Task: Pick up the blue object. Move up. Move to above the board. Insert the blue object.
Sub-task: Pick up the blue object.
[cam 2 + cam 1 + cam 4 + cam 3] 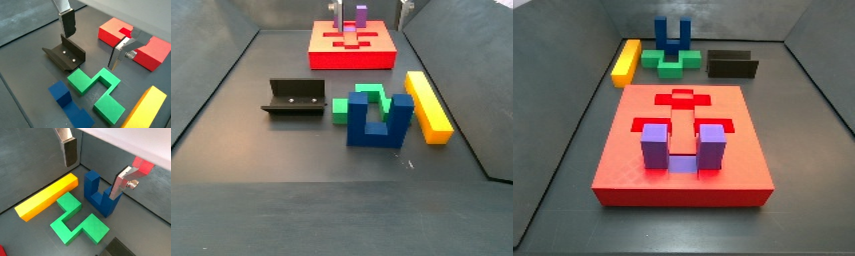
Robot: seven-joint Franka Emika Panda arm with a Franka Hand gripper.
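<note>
I expect the blue object (672, 45) to go partway down into the far slot when I insert it, because the purple block (683, 163) sits sunk with its pegs sticking out.
The blue object (381, 122) stands upright on the dark floor with its prongs up, also in a side view (671, 40) against the green block. The gripper (91, 180) hangs open above it and holds nothing. In a wrist view the blue object (100, 193) lies below the fingers, and one silver finger (120, 183) overlaps a prong. In a wrist view the gripper (90, 51) hovers between the fixture and the board, with the blue object (70, 102) off to one side. The red board (680, 170) lies flat, apart from the blue object.
A purple U-shaped block (680, 148) sits in the board. A green block (365, 100) and a long yellow bar (428, 105) lie beside the blue object. The fixture (294, 98) stands beyond the green block. Grey walls ring the floor.
</note>
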